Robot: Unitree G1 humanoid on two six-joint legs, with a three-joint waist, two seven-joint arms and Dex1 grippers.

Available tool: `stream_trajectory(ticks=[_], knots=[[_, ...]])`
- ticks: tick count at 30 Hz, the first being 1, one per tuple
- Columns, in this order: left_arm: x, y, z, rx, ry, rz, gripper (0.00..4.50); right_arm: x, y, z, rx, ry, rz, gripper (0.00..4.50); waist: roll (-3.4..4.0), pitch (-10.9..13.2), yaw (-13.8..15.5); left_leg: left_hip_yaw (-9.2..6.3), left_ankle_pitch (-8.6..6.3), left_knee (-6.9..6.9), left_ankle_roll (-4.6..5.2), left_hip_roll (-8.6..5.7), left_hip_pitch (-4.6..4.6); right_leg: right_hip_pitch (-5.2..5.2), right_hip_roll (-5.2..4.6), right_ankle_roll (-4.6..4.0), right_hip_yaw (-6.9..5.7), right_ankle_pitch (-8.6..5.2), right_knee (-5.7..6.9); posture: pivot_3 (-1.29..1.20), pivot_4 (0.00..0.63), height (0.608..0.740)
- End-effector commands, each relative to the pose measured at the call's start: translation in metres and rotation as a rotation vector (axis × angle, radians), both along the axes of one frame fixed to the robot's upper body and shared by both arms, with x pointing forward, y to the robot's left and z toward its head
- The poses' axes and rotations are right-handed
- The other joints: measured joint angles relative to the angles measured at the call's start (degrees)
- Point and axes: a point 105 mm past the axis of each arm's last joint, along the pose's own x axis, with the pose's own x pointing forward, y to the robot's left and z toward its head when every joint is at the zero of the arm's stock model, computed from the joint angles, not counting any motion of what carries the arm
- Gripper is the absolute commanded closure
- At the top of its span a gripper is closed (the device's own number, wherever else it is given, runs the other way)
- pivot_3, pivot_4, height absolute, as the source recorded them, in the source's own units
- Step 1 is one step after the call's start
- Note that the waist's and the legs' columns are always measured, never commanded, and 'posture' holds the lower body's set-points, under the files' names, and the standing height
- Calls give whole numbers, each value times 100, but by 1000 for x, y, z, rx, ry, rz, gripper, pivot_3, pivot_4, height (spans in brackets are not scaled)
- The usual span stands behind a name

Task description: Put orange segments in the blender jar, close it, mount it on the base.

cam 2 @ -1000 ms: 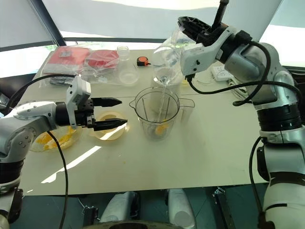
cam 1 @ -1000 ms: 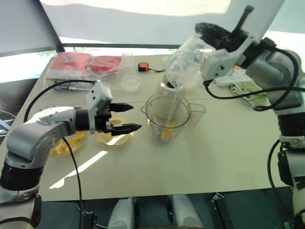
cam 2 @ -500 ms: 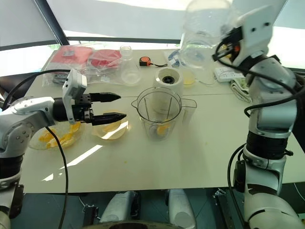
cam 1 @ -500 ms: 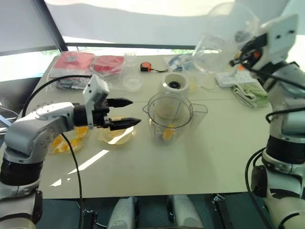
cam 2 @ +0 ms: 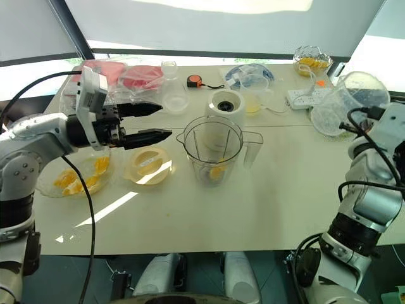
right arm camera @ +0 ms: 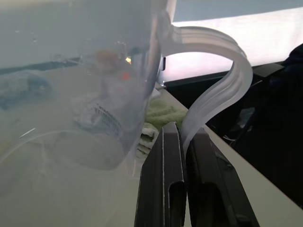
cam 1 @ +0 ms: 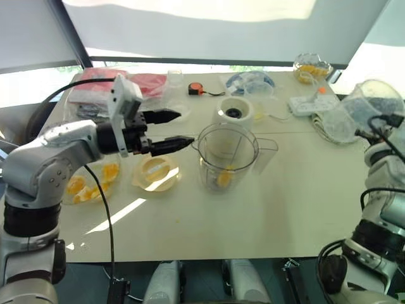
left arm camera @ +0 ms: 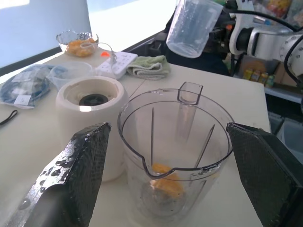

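Observation:
The clear jug (left arm camera: 193, 29) is hanging bottom down near a free spot in front of the green towel (cam 1: 313, 159), so my right gripper keeps lowering the jug there until it stands.
The blender jar (cam 1: 228, 151) stands upright mid-table with a few orange segments (cam 1: 223, 179) at its bottom. Right behind it stands the cream base (cam 1: 233, 115). My left gripper (cam 1: 184, 127) hovers open just left of the jar's rim with nothing between its fingers (left arm camera: 71, 179). More orange segments lie in a clear bowl (cam 1: 81, 190) at the left. My right gripper (right arm camera: 182, 130) is shut on the handle of a clear jug (cam 2: 345, 101), held off the table's right edge.
A pale yellow lid (cam 1: 155, 174) lies left of the jar. Red packets (cam 1: 95, 85), a small clear cup (cam 1: 172, 95), a tape measure (cam 1: 195, 89), a power strip (cam 2: 302, 96), a green towel (left arm camera: 149, 66) and another fruit bowl (cam 1: 312, 65) line the back.
My right arm swung right and down, carrying the clear jug from above the blender jar to the table's right edge. My left gripper rose a little, still open.

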Motion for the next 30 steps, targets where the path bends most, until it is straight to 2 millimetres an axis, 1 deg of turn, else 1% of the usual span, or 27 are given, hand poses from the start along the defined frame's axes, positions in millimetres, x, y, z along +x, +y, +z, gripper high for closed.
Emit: stream_trajectory(ticks=[1, 3, 5, 7, 11, 14, 19, 22, 24, 26, 27, 28, 30], knots=[[-11, -1, 13, -23, -50, -11, 422, 2, -6, -12, 15, -33, -42, 4441, -1, 0, -57, 0, 0, 0, 0, 1, 2, 0, 1, 0, 1, 0, 1, 0, 150, 740], [-11, 0, 12, -37, -43, 0, 422, 6, -12, -33, 103, -42, -98, 4441, -2, 0, -102, -1, 0, 0, 0, 2, 11, 9, 4, 0, 1, 0, 1, 0, 150, 740], [-11, -1, 12, -46, -38, 7, 422, 9, -14, -45, 152, -47, -140, 4441, 0, 1, -111, 1, 0, -1, 0, 2, 28, 22, 5, -1, 5, -1, 1, 0, 150, 740], [-12, -1, 10, -50, -30, 10, 422, 14, -13, -56, 144, -29, -162, 4441, 4, 3, -116, 1, 0, -2, 0, 2, 29, 22, 7, -7, 6, -4, 2, 0, 150, 740], [-12, -1, 7, -52, -19, 24, 422, 21, -7, -64, 60, 3, -185, 4441, 6, 4, -119, 3, 0, -3, 0, 2, 28, 22, 7, -11, 9, -7, 1, 0, 150, 740], [-12, -1, 5, -51, -15, 31, 422, 24, -7, -70, 30, 23, -208, 4441, 6, 4, -116, 4, 0, -3, 0, 2, 27, 22, 6, -12, 9, -7, 0, 0, 150, 740], [-11, -2, 3, -50, -9, 39, 422, 30, -6, -90, 52, 75, -232, 4441, 5, 4, -108, 4, 0, -3, 0, 1, 27, 22, 6, -14, 10, -9, -1, 0, 150, 740], [-10, -3, 2, -58, -3, 38, 422, 31, -6, -98, 49, 102, -244, 4441, 5, 4, -111, 4, 0, -3, 0, 1, 27, 22, 6, -15, 11, -9, -3, 0, 150, 740], [-10, -4, 3, -63, -2, 36, 422, 31, -5, -102, 49, 111, -247, 3883, 5, 4, -113, 4, 0, -4, 0, 1, 27, 22, 6, -14, 11, -9, -3, 0, 150, 740], [-10, -5, 3, -65, -2, 35, 422, 30, -5, -105, 46, 118, -252, 3218, 5, 4, -114, 4, 0, -4, 0, 1, 27, 22, 6, -15, 11, -9, -3, 0, 150, 740], [-10, -5, 3, -66, -1, 35, 422, 29, -4, -106, 46, 122, -253, 2738, 5, 4, -114, 4, 0, -4, 0, 1, 27, 22, 7, -15, 11, -9, -3, 0, 150, 740], [-10, -5, 3, -67, -1, 34, 422, 29, -4, -108, 43, 126, -254, 2069, 5, 4, -115, 4, 0, -4, 0, 1, 27, 23, 7, -15, 11, -9, -3, 0, 150, 740], [-10, -5, 3, -69, 1, 31, 422, 29, -3, -108, 40, 129, -253, 1049, 5, 4, -121, 4, 0, -4, 0, 1, 27, 22, 7, -15, 11, -9, -3, 0, 150, 740]])
